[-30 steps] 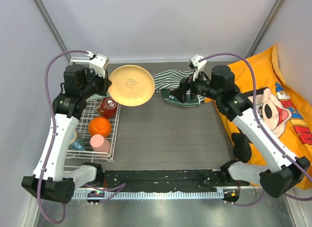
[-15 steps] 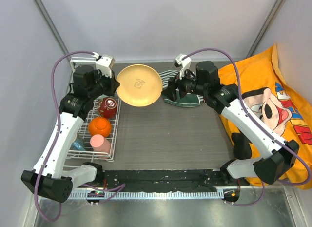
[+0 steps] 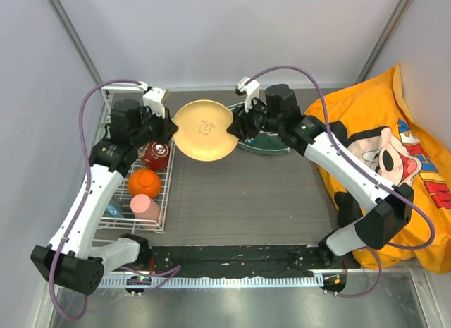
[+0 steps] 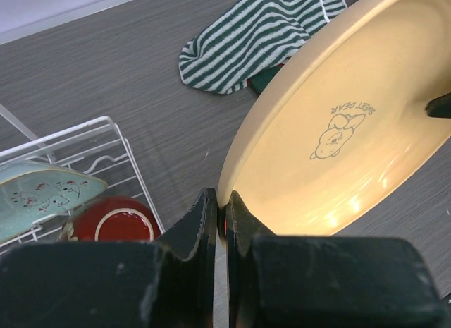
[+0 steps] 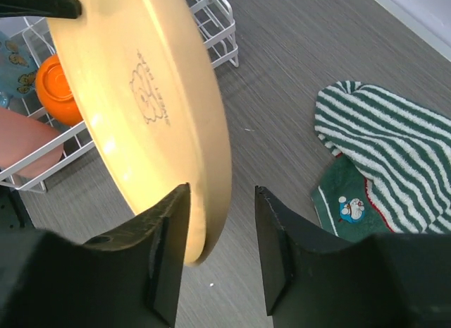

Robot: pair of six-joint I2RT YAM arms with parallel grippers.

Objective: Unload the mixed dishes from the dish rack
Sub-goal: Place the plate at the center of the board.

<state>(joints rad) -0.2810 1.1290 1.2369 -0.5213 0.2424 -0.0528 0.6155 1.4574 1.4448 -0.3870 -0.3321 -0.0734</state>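
Note:
My left gripper is holding the tan plate's rim [image 3: 176,132]. Next, my right gripper takes the opposite rim [image 3: 229,123] so that my left gripper is free for the pale green tray.
My left gripper [image 3: 169,128] is shut on the rim of the tan round plate [image 3: 204,130] and holds it tilted in the air right of the dish rack [image 3: 118,199]. The plate fills the upper right of the left wrist view [image 4: 338,144], clamped between the fingers [image 4: 224,214]. My right gripper [image 3: 235,128] is open, its jaws straddling the plate's opposite rim [image 5: 155,102] and closing. In the rack sit the dark red bowl [image 3: 155,156], orange bowl [image 3: 144,183], pink cup [image 3: 145,207] and pale green tray [image 3: 111,204].
A striped green-white cloth [image 3: 264,137] lies on the table behind the plate, also in the right wrist view [image 5: 384,148]. An orange cartoon-print cushion [image 3: 394,152] fills the right side. The rack's upright frame [image 3: 113,95] stands at the back left.
My left gripper carried the plate right and slightly forward. My right arm swung left from the cloth until its open jaws reached the plate's right rim.

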